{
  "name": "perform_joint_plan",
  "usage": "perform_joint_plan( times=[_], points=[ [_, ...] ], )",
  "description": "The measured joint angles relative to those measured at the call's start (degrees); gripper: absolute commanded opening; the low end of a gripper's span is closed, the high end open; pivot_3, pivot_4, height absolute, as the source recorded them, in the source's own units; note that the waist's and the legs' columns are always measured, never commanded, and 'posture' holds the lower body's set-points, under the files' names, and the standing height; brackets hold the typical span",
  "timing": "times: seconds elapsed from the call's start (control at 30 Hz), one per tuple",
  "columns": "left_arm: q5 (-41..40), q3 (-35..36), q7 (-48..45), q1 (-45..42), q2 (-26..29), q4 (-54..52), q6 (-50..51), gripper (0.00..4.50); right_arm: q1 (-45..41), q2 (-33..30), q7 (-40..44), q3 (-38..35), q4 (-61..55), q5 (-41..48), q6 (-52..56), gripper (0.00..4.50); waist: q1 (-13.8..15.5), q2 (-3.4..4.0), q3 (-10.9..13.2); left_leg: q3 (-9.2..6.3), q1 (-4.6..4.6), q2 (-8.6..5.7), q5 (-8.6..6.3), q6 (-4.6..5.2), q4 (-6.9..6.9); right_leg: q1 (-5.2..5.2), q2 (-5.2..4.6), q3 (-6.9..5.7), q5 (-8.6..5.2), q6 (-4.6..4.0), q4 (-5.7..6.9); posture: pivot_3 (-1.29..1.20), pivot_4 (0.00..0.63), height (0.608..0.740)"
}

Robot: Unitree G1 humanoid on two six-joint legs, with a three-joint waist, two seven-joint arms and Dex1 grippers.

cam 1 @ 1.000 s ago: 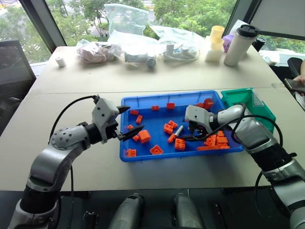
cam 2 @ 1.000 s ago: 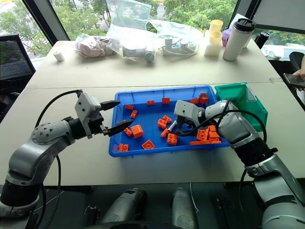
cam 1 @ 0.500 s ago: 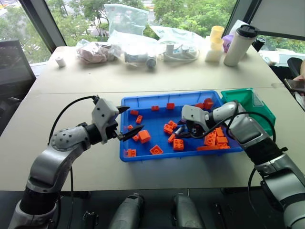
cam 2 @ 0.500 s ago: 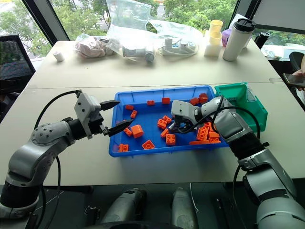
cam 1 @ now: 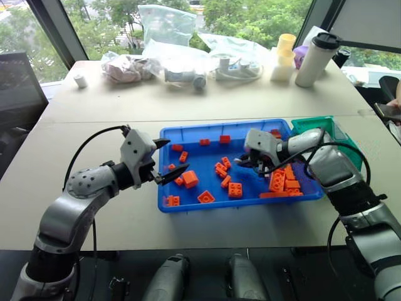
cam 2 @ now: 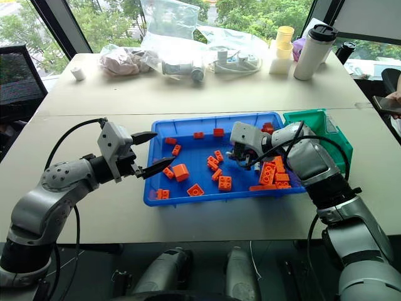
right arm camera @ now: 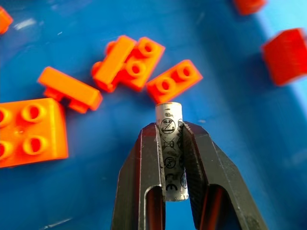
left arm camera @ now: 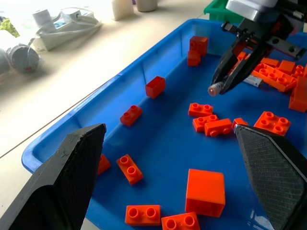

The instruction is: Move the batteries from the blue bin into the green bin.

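Observation:
The silver-grey battery [right arm camera: 170,148] is clear of the orange bricks in my right gripper's fingers, so I keep carrying it until it hangs over the green bin's bottom [cam 2: 332,136].
My right gripper [right arm camera: 171,139] is shut on a silver-grey battery [right arm camera: 171,143] and holds it above the floor of the blue bin [cam 1: 219,206]. The left wrist view shows that gripper [left arm camera: 225,82] from the front, with the battery's tip [left arm camera: 213,89] poking out below the fingers. Just to the right of the blue bin stands the green bin [cam 1: 321,125], behind my right arm. Over the blue bin's left rim, my left gripper [cam 1: 173,159] hangs open and holds nothing. A second small silver piece [left arm camera: 252,80] lies on the bin floor; whether it is a battery I cannot tell.
Several orange bricks [cam 1: 190,179] lie scattered in the blue bin, with a pile [cam 1: 283,183] under my right arm. Along the table's far edge are plastic bags [cam 1: 164,25], a tumbler [cam 1: 316,59], stacked cups [cam 1: 283,56] and a tape roll [cam 1: 79,81]. A person's hand with a phone [cam 1: 390,110] shows at the right edge.
My right gripper went from open to shut on the battery and lifted it off the bin floor, moving up and slightly right. The left arm has stayed still.

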Motion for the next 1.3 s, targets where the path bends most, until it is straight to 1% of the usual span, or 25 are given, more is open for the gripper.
perform_joint_plan(
  times=[0.03, 0.07, 0.13, 0.17, 0.33, 0.5, 0.57, 0.6, 0.63, 0.77, 0.8, 0.83, 0.93, 1.0, 1.07, 1.13, 1.2, 1.3],
  points=[
    [0.01, -0.01, -0.01, 0.0, -0.03, 0.03, -0.03, 4.5, -1.26, -1.82, -1.02, -2.38, 0.08, 0.06, 0.43, 0.03, 0.11, 0.0, 0.0, 0.0, 0.0, -0.01, 0.0, 0.0, 0.0, 0.01, 0.0, 0.0, 0.0, 0.0, 0.0, 0.0, 0.15, 0.74],
    [0.03, -0.03, -0.07, 0.0, -0.11, 0.09, -0.11, 4.5, -2.35, -4.92, -2.08, -5.02, 0.02, -0.11, 0.19, 0.03, 0.29, -0.01, -0.01, -0.03, 0.0, -0.01, 0.0, 0.0, -0.02, 0.02, 0.0, -0.01, 0.0, 0.0, -0.01, 0.0, 0.15, 0.74],
    [0.07, -0.04, -0.25, 0.02, -0.16, 0.27, -0.22, 4.5, -2.26, -9.77, -3.12, -8.27, 0.06, -0.95, -0.64, 0.03, 0.36, -0.07, -0.04, -0.03, 0.0, 0.02, -0.02, 0.02, -0.03, 0.08, 0.01, -0.03, 0.0, 0.0, -0.09, 0.0, 0.15, 0.74],
    [0.07, -0.07, -0.43, -0.06, -0.24, 0.36, -0.25, 4.5, -1.52, -11.19, -3.37, -9.06, 0.06, -1.23, -0.83, 0.03, 0.13, -0.07, -0.04, 0.0, 0.01, 0.02, -0.03, 0.04, -0.03, 0.08, 0.0, -0.02, 0.0, 0.0, -0.11, 0.0, 0.15, 0.74],
    [0.31, -0.59, -1.24, -1.65, -0.88, 2.29, -0.8, 4.5, 4.36, -15.06, -4.04, -9.56, 2.48, -2.36, -1.65, 0.03, -0.48, 0.08, 0.04, 0.24, 0.05, 0.05, -0.1, 0.18, -0.01, 0.02, -0.02, 0.05, 0.01, 0.01, -0.05, 0.0, 0.15, 0.74],
    [0.73, -2.02, -2.47, -3.15, -1.63, 3.99, -2.0, 4.5, 5.56, -17.66, -4.6, -9.75, 3.27, -3.12, -4.03, 0.03, -0.54, 0.11, 0.05, 0.27, 0.06, 0.08, -0.07, 0.13, 0.0, 0.02, 0.01, 0.06, 0.01, 0.02, -0.03, 0.0, 0.15, 0.74],
    [1.12, -2.13, -2.84, -3.61, -1.68, 4.97, -2.41, 4.5, 6.5, -17.75, -4.82, -9.75, 3.3, -3.17, -4.5, 1.08, -0.42, 0.11, 0.05, 0.26, 0.06, 0.08, -0.07, 0.13, 0.0, 0.02, 0.01, 0.06, 0.01, 0.02, -0.03, 0.0, 0.15, 0.74],
    [1.31, -2.14, -2.96, -3.93, -1.68, 5.1, -2.56, 4.5, 7.16, -17.74, -4.88, -9.75, 3.32, -3.15, -4.68, 1.39, -0.31, 0.11, 0.05, 0.27, 0.06, 0.08, -0.07, 0.12, 0.01, 0.03, 0.0, 0.06, 0.02, 0.03, -0.03, 0.0, 0.15, 0.74],
    [1.39, -2.14, -3.11, -4.17, -1.68, 5.15, -2.67, 4.5, 7.74, -17.73, -4.97, -9.75, 3.32, -3.07, -4.7, 1.87, -0.23, 0.11, 0.05, 0.28, 0.05, 0.06, -0.06, 0.11, 0.01, 0.03, -0.01, 0.06, 0.02, 0.03, -0.03, 0.0, 0.15, 0.74],
    [1.48, -2.29, -3.5, -4.18, -1.72, 5.25, -2.78, 4.5, 7.98, -17.73, -6.07, -9.79, 3.21, -3.17, -4.71, 3.97, -0.15, 0.11, 0.05, 0.3, 0.06, 0.07, -0.06, 0.1, 0.02, 0.02, 0.0, 0.08, 0.03, 0.06, -0.03, 0.0, 0.15, 0.74],
    [1.48, -2.3, -3.55, -4.18, -1.72, 5.27, -2.79, 4.5, 7.98, -17.73, -6.3, -9.81, 3.21, -3.23, -4.71, 4.32, -0.16, 0.11, 0.05, 0.3, 0.06, 0.06, -0.05, 0.1, 0.02, 0.02, 0.0, 0.08, 0.03, 0.06, -0.03, 0.0, 0.15, 0.74],
    [1.49, -2.3, -3.66, -4.18, -1.72, 5.31, -2.8, 4.5, 7.92, -17.73, -6.86, -9.82, 3.16, -3.44, -4.61, 4.47, -0.17, 0.11, 0.05, 0.3, 0.06, 0.07, -0.05, 0.1, 0.02, 0.02, 0.0, 0.08, 0.03, 0.06, -0.03, 0.0, 0.15, 0.74],
    [1.49, -2.3, -3.89, -4.18, -1.71, 5.38, -2.79, 4.5, 7.15, -17.33, -7.54, -10.65, 1.88, -2.66, -2.53, 4.47, -0.26, 0.11, 0.05, 0.3, 0.06, 0.07, -0.05, 0.1, 0.01, 0.01, 0.0, 0.09, 0.03, 0.06, -0.03, 0.0, 0.15, 0.74],
    [1.5, -2.31, -3.95, -4.18, -1.72, 5.37, -2.79, 4.5, 6.36, -16.69, -7.35, -11.59, -1.2, -0.99, -0.26, 4.47, -0.34, 0.11, 0.05, 0.3, 0.06, 0.09, -0.06, 0.1, 0.0, 0.0, 0.01, 0.1, 0.03, 0.06, -0.03, 0.0, 0.15, 0.74],
    [1.52, -2.31, -3.94, -4.18, -1.72, 5.36, -2.79, 4.5, 6.84, -15.41, -6.72, -13.1, -7.2, 2.18, 4.67, 4.47, -0.25, 0.1, 0.05, 0.27, 0.05, 0.11, -0.07, 0.12, 0.0, 0.01, 0.01, 0.09, 0.03, 0.06, -0.03, 0.0, 0.15, 0.74],
    [1.52, -2.32, -3.97, -4.19, -1.73, 5.35, -2.79, 4.5, 8.43, -14.33, -6.28, -13.6, -12.9, 5.12, 8.71, 4.47, -0.04, 0.09, 0.04, 0.25, 0.05, 0.11, -0.07, 0.13, 0.01, 0.02, 0.0, 0.1, 0.04, 0.06, -0.03, 0.0, 0.15, 0.74],
    [1.54, -2.32, -4.0, -4.14, -1.72, 5.33, -2.78, 4.5, 12.19, -12.46, -6.74, -14.01, -19.29, 8.03, 13.7, 4.47, 0.15, 0.06, 0.02, 0.19, 0.04, 0.08, -0.08, 0.14, 0.05, 0.07, 0.0, 0.1, 0.04, 0.07, -0.04, 0.0, 0.15, 0.74],
    [1.55, -2.34, -4.01, -4.13, -1.71, 5.33, -2.78, 4.5, 16.81, -9.53, -8.71, -13.64, -24.2, 10.81, 20.45, 4.47, 0.24, 0.05, 0.03, 0.17, 0.0, -0.02, -0.13, 0.22, 0.1, 0.07, -0.06, 0.1, 0.1, 0.16, -0.05, 0.0, 0.15, 0.74]
  ],
)
